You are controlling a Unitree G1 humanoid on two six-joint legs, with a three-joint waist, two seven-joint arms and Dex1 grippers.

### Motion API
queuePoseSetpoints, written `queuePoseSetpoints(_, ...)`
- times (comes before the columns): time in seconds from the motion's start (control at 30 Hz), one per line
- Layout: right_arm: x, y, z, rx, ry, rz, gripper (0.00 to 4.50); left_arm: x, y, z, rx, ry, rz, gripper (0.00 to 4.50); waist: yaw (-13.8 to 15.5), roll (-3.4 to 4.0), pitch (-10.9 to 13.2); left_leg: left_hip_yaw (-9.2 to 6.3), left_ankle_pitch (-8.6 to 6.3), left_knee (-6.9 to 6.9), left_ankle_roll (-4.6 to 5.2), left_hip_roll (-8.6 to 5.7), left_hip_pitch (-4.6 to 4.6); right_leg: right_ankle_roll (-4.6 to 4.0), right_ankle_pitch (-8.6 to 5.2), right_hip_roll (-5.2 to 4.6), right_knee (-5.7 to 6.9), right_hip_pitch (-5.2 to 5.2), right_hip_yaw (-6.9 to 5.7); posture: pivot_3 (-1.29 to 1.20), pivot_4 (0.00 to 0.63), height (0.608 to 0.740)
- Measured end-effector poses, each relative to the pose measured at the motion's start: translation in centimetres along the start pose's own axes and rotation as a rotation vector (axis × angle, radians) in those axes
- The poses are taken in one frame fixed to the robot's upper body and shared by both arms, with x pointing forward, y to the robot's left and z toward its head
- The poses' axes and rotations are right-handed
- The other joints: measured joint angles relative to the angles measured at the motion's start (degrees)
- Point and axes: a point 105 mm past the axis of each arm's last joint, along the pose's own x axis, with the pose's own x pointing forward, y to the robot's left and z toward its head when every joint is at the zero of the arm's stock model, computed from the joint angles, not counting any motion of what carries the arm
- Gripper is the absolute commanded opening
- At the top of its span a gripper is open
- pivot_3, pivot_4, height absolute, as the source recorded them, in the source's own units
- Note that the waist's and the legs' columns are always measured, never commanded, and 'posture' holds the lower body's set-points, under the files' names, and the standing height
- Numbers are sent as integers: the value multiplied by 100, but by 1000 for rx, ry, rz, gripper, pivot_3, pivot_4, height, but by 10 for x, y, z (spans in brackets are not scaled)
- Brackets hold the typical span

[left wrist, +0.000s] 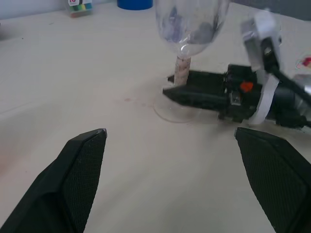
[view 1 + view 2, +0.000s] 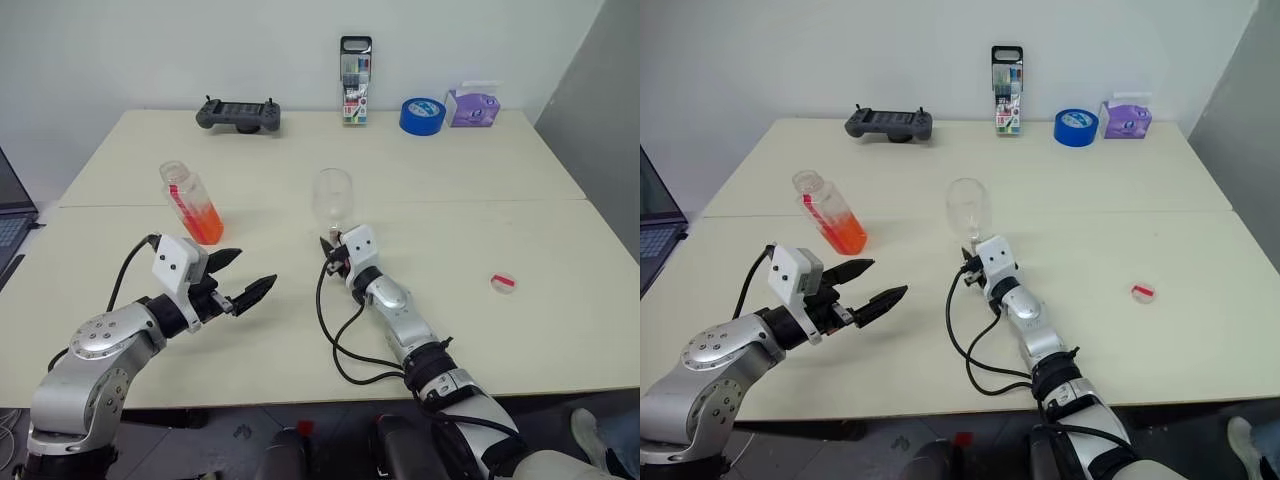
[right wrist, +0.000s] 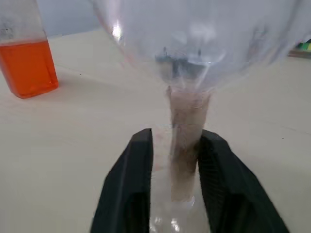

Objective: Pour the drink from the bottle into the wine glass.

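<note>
My gripper needs to tip the bottle nearly level, because the orange-red drink (image 2: 205,224) is low in the bottle and will run out of the bottle's uncapped opening (image 2: 173,171) only then.
The wine glass (image 2: 333,195) stands upright at the table's middle, its bowl clear. My right gripper (image 2: 328,245) lies low on the table with its fingers either side of the stem (image 3: 187,126); a narrow gap shows beside the stem, so the jaws are open. The bottle (image 2: 192,205) stands uncapped to the left, and the orange-red drink (image 2: 203,224) fills its lower half. My left gripper (image 2: 256,267) hovers open between bottle and glass, holding nothing and pointing toward the glass's foot (image 1: 167,114).
A small red-and-white cap (image 2: 503,283) lies on the table to the right. Along the far edge are a game controller (image 2: 238,114), a pen case (image 2: 355,80), a blue tape roll (image 2: 422,115) and a purple box (image 2: 473,105). A laptop (image 2: 10,215) sits at the left.
</note>
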Motion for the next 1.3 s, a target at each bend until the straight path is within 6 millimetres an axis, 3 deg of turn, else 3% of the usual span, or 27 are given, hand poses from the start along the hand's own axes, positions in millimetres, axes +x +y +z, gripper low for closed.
queuePoseSetpoints(0.17,0,0,1,1,9,3,4278,1,4,-7,-14,19,10,4500,1,-1,0,-2,0,0,0,-1,0,0,0,-2,-1,0,-2,0,150,740)
queuePoseSetpoints(0.2,0,1,1,2,10,6,4445,2,4,-7,-15,21,10,4500,1,-1,0,-2,0,0,0,-1,-1,0,0,-2,-1,0,-2,0,150,740)
queuePoseSetpoints(0.4,-15,3,2,-10,22,51,4445,6,7,-11,-43,-2,25,4500,6,0,0,-2,0,-1,0,-2,-3,1,-1,-6,-3,0,-2,0,150,740)
queuePoseSetpoints(0.5,-39,-2,7,-47,42,102,4445,4,20,-14,-24,-23,100,4500,42,0,0,-2,0,1,-1,-5,-6,2,-1,-12,-6,0,-3,0,150,740)
queuePoseSetpoints(0.67,-87,-28,23,-63,131,114,4445,-6,44,-23,-4,-64,262,4500,110,1,0,-1,0,2,-1,-8,-7,3,-2,-17,-8,0,-3,0,150,740)
queuePoseSetpoints(0.83,-131,-64,73,-57,209,146,4445,-9,56,-48,-52,-67,403,4500,146,0,2,-2,-1,6,0,-10,-9,8,-5,-19,-23,8,-8,0,150,740)
queuePoseSetpoints(0.9,-135,-79,108,-90,190,155,4445,-9,61,-56,-75,-61,443,4500,138,0,4,2,-1,5,1,-10,-8,9,-5,-17,-23,7,-15,0,150,740)
queuePoseSetpoints(0.93,-134,-83,137,-108,159,180,4445,-8,64,-58,-89,-63,465,4500,134,1,5,3,-1,4,1,-9,-8,8,-5,-14,-21,5,-16,0,150,740)
queuePoseSetpoints(1.07,-135,-69,231,-159,29,323,4445,-5,74,-50,-70,-106,525,4500,146,1,6,-7,-2,-4,3,-4,-14,2,-1,-11,-20,4,-27,0,150,740)
queuePoseSetpoints(1.13,-134,-61,257,-133,-17,364,4445,-5,79,-42,-44,-133,549,4500,155,0,5,-10,-2,-7,3,-5,-19,1,-1,-14,-22,2,-30,0,150,740)
queuePoseSetpoints(1.2,-132,-56,266,-112,-23,386,4445,-4,82,-33,-20,-162,556,4500,160,-4,3,-13,-2,-7,3,-6,-23,1,0,-19,-28,2,-30,0,150,740)
queuePoseSetpoints(1.3,-129,-50,259,-85,19,422,4445,-4,89,-22,4,-180,576,4500,166,-4,3,-10,-2,3,4,-22,-37,1,0,-34,-31,-3,-22,0,150,740)
